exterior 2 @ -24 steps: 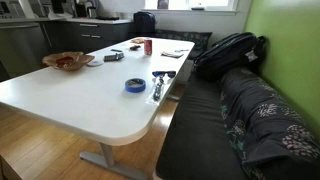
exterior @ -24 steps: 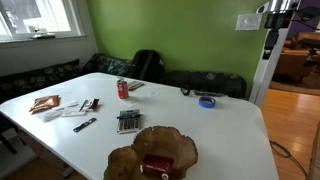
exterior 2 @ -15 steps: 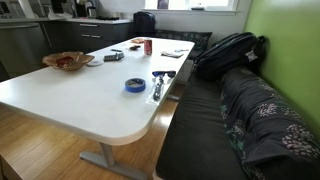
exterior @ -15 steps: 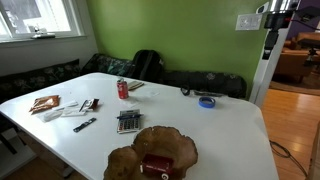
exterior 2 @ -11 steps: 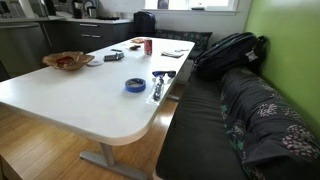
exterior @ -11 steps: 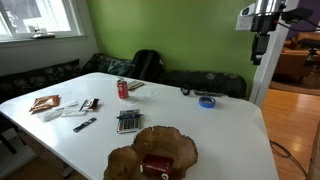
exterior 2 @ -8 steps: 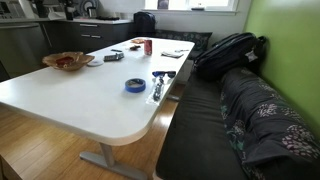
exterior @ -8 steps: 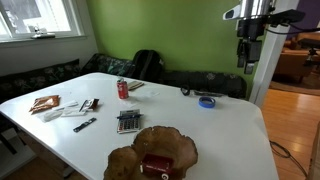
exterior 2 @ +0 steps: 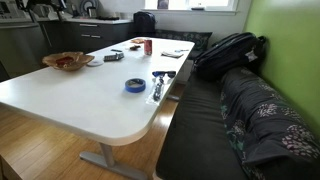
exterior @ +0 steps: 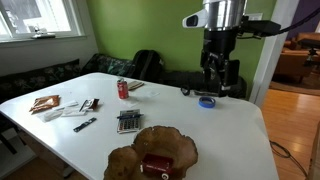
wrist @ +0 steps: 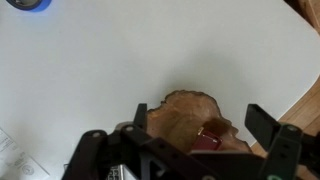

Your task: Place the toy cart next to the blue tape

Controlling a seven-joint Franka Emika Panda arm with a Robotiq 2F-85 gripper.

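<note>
The toy cart sits by itself in the open wooden bowl [exterior: 177,147], and my fingers are spread. My gripper keeps going down into the bowl and closes on the cart [exterior: 157,166].
The toy cart [exterior: 155,165] is a small dark-red box lying inside a wavy wooden bowl [exterior: 172,139] at the near end of the white table. In the wrist view the cart [wrist: 210,138] lies in the bowl [wrist: 170,115] below my fingers. The blue tape [exterior: 207,101] lies flat near the far edge; it also shows in an exterior view [exterior 2: 135,85] and at the wrist view's top left [wrist: 30,4]. My gripper [exterior: 220,75] hangs high above the table near the tape, open and empty, its fingers [wrist: 200,118] spread apart.
A red soda can [exterior: 123,89], a calculator [exterior: 128,121], papers and small tools [exterior: 70,108] lie on the table's left half. A dark object [exterior: 185,91] sits by the tape. A bench with a black backpack [exterior 2: 228,52] runs along the wall.
The arm has swung in from the upper right and come down over the table's far side near the blue tape. Nothing on the table has moved.
</note>
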